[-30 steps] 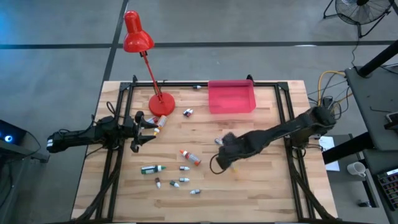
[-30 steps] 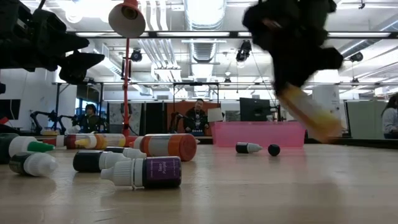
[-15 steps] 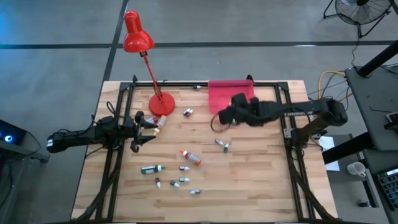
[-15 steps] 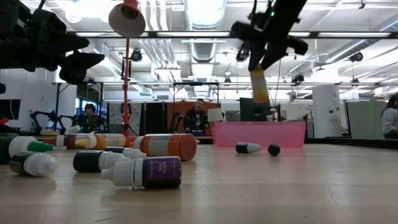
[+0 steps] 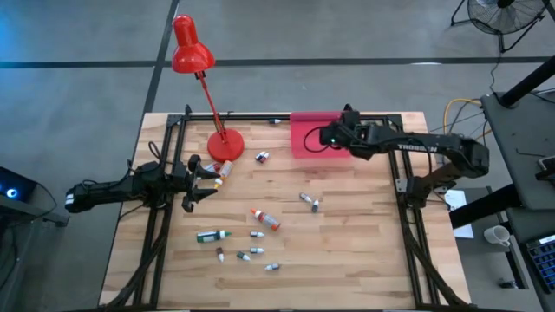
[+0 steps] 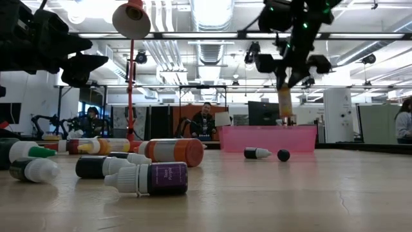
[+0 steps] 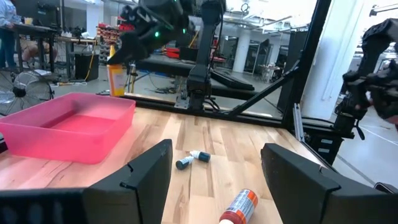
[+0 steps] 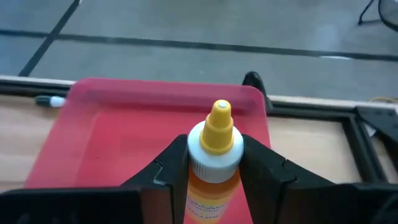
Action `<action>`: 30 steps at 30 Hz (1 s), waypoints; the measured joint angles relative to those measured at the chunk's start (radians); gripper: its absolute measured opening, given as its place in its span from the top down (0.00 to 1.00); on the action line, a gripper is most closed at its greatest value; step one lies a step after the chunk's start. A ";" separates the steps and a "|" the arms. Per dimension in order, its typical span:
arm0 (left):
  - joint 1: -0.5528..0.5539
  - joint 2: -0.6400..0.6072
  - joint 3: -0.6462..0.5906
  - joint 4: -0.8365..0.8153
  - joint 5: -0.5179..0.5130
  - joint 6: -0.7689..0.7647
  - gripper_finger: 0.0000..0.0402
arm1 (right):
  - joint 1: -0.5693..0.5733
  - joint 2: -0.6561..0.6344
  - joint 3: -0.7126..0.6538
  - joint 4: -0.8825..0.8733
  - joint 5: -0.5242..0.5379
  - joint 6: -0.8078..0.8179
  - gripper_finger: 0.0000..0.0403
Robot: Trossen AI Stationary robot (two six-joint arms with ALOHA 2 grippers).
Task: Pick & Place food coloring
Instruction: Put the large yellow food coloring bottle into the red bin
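Observation:
The orange bottle is hanging upright above the open pink tray, so the robot's right gripper should go on lowering it until its base touches the tray's bottom.
My right gripper hangs over the pink tray at the table's far edge, shut on an orange food coloring bottle with a white collar and a yellow pointed cap. The low view shows this bottle above the tray. Several other food coloring bottles lie on their sides on the wood, among them an orange-red one, a dark green one and a small one. My left gripper waits open and level at the table's left side, with nothing between its fingers. My right gripper pinches the bottle's body just under the white collar between its two fingers. The bottle lies along the fingers, with its yellow cap pointing up and its body hanging below their tips. It is lifted clear, above the tray's floor.
A red desk lamp stands on its round base at the far left. Black frame rails run along the table's sides and far edge. More bottles lie close to the low camera. People sit in the room behind the table.
My right gripper has carried the orange bottle from the table's middle up and toward the far edge, until it stands over the pink tray. It has turned and rolled on the way. The small bottle that it hid now shows on the wood.

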 joint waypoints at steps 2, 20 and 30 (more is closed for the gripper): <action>0.000 0.000 0.000 0.000 0.000 0.000 0.45 | -0.003 -0.022 -0.072 0.102 0.007 0.004 0.74; 0.000 0.000 0.000 0.000 0.000 0.000 0.45 | -0.062 -0.063 -0.296 0.282 -0.015 -0.069 0.72; 0.000 0.000 0.000 0.000 0.000 0.000 0.45 | -0.105 -0.063 -0.329 0.298 -0.090 -0.115 0.69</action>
